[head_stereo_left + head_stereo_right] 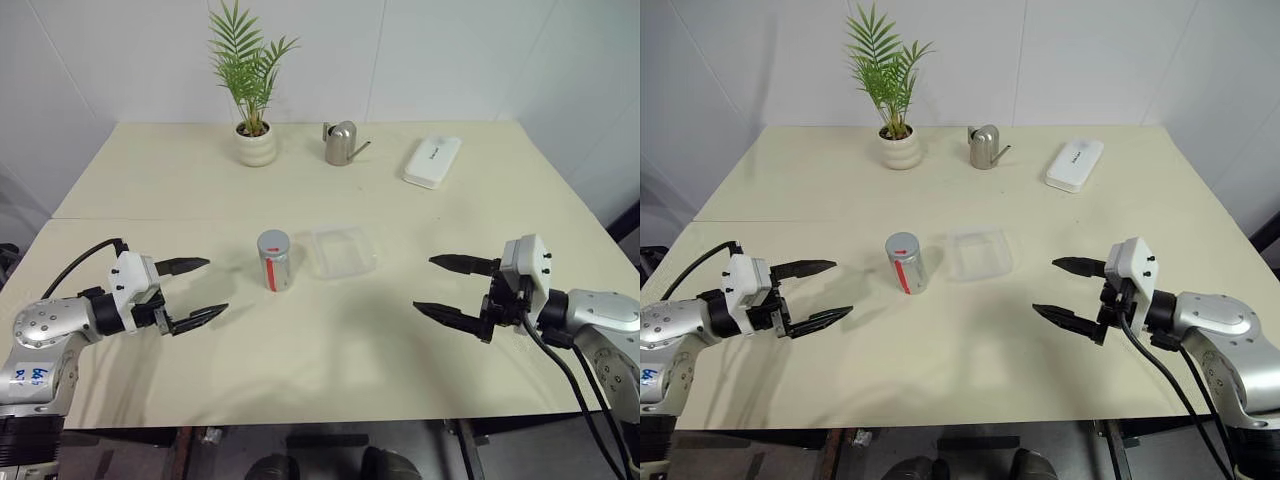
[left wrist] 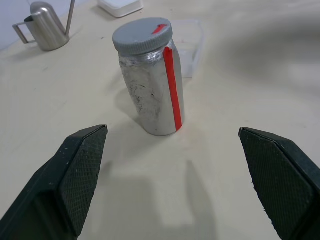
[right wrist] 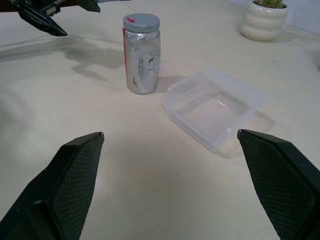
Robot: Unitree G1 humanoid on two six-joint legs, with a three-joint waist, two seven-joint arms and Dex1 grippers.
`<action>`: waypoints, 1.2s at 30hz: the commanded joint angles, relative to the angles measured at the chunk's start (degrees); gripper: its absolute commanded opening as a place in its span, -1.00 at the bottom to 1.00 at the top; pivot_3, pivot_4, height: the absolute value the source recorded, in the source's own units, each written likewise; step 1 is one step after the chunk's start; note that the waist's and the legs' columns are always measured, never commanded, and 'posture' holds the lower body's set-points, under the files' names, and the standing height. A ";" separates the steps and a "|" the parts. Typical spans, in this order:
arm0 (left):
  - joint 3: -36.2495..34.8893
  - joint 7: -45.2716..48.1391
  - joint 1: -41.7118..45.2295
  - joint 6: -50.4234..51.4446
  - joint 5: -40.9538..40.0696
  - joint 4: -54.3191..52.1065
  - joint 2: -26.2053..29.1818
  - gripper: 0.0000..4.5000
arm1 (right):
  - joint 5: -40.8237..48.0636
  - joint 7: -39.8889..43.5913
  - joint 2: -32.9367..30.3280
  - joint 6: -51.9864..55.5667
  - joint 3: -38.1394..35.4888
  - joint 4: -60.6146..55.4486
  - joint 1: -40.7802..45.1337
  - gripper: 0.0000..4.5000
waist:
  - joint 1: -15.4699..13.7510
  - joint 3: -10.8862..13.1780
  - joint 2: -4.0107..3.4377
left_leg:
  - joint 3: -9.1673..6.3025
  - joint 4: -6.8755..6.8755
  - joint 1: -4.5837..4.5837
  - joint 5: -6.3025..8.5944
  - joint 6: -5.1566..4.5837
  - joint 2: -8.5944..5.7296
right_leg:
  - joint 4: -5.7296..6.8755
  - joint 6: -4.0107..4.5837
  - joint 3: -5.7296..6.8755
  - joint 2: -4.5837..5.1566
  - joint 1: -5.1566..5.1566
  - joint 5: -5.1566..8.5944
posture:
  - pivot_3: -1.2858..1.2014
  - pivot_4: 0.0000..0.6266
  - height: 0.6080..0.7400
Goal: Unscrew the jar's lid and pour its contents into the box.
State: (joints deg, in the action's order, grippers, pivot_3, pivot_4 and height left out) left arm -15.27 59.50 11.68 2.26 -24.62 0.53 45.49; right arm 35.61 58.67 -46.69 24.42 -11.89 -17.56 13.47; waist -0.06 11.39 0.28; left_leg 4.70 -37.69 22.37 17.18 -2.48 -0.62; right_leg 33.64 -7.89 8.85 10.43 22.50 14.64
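Note:
The red mark (image 2: 160,28) is above the red stripe. I expect the grey lid (image 2: 142,37) to take the mark away from the stripe as I unscrew the lid.
The silvery jar (image 1: 275,264) with a red stripe stands upright at the table's middle, its grey lid (image 1: 273,241) screwed on; the contents are hidden inside. Just to its right lies the clear plastic box (image 1: 342,250), with nothing in it. My left gripper (image 1: 198,289) hovers open to the jar's left, a short gap away, pointing at it; the left wrist view has the jar (image 2: 153,87) between and beyond the fingertips. My right gripper (image 1: 442,287) is open at the right, well apart from the box (image 3: 215,108), pointing toward the jar (image 3: 142,55).
Along the table's far side stand a potted plant (image 1: 254,143), a steel watering can (image 1: 342,144) and a white oblong case (image 1: 432,161). The table's front edge runs just below both arms.

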 commanded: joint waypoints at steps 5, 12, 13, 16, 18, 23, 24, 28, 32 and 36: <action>-2.28 -5.47 -3.86 -0.76 0.77 -5.39 -1.79 0.99 | 0.21 1.17 0.32 -1.05 -0.14 0.72 2.90 1.00 | 0.07 0.00 0.00 | 0.00 -0.02 0.00 0.03 0.01 0.01 | 0.00 0.01 -0.01 0.00 0.00 0.00 | 0.03 -0.52 1.00; -2.69 -21.98 -14.22 3.01 3.82 -18.11 -11.93 0.99 | 0.87 -0.63 5.45 -0.65 4.38 0.56 10.40 1.00 | 0.32 0.00 0.00 | 0.09 -0.05 -0.05 0.06 -0.01 0.07 | -0.01 0.04 -0.09 -0.01 -0.01 -0.03 | 0.03 -0.52 1.00; -2.60 -25.08 -15.41 3.95 4.35 -19.98 -14.16 0.99 | 1.09 -0.77 6.27 -0.29 5.16 0.07 11.62 1.00 | 0.18 0.00 0.00 | 0.10 -0.06 -0.06 0.06 0.00 0.08 | 0.03 0.04 -0.09 -0.01 -0.01 -0.03 | 0.03 -0.52 1.00; 1.21 -33.57 -16.31 6.07 8.15 -24.51 -21.02 0.99 | 1.34 -1.81 9.16 0.28 7.32 -0.13 15.72 1.00 | -0.30 0.00 0.01 | 0.07 -0.12 -0.04 0.06 0.02 0.14 | 0.03 0.07 -0.07 -0.04 -0.01 -0.05 | 0.03 -0.52 1.00; 3.96 -36.94 -15.68 6.59 11.15 -25.17 -23.88 0.99 | 0.62 -2.39 10.87 0.21 8.74 0.06 17.55 1.00 | -1.01 -0.01 0.01 | 0.05 -0.29 -0.01 0.09 0.00 0.14 | 0.10 0.10 -0.07 -0.03 -0.03 -0.07 | 0.03 -0.52 1.00; 11.32 -45.01 -11.62 8.16 17.41 -24.18 -31.37 0.99 | -0.34 -1.41 12.19 -0.59 10.63 0.10 18.79 1.00 | -1.75 -0.03 0.05 | 0.05 -0.42 0.07 0.17 -0.09 0.15 | 0.10 0.15 -0.05 -0.03 -0.02 -0.16 | 0.03 -0.52 1.00; 12.68 -46.00 -10.89 8.38 18.66 -23.67 -32.42 0.99 | -0.65 -0.83 12.02 -0.97 11.00 0.12 18.58 1.00 | -1.74 -0.03 0.06 | 0.06 -0.44 0.08 0.18 -0.11 0.15 | 0.07 0.14 -0.06 -0.02 -0.03 -0.18 | 0.03 -0.52 1.00; 15.35 -47.88 -8.46 8.00 20.55 -21.41 -35.10 0.99 | -2.10 -0.07 11.95 -1.97 12.15 0.47 18.43 1.00 | -1.33 -0.05 0.07 | 0.14 -0.43 0.10 0.23 -0.11 0.17 | -0.02 0.12 -0.03 -0.07 0.00 -0.20 | 0.03 -0.52 1.00; 16.41 -48.38 -5.92 6.64 22.38 -18.01 -35.39 0.99 | -2.33 -0.78 12.59 -1.28 12.51 -0.42 18.27 1.00 | -1.29 -0.05 0.07 | 0.25 -0.42 0.09 0.25 -0.07 0.32 | -0.07 0.14 -0.03 -0.18 0.03 -0.20 | 0.03 -0.52 1.00; 16.85 -48.93 -3.91 5.43 23.15 -15.00 -36.02 0.99 | -1.50 -1.73 12.80 -0.10 12.60 -2.52 16.99 1.00 | -1.33 -0.05 0.07 | 0.26 -0.45 0.10 0.26 -0.10 0.31 | -0.07 0.14 -0.05 -0.16 0.03 -0.20 | 0.03 -0.52 1.00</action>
State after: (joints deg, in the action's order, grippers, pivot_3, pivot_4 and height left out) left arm 1.15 11.05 6.90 9.32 -2.02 -14.38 9.91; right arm 32.92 57.56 -34.06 24.17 1.56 -17.01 30.62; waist -1.39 11.34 0.35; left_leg 4.96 -38.14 22.47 17.45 -2.59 -0.31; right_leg 33.56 -7.75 8.80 10.28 22.53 14.44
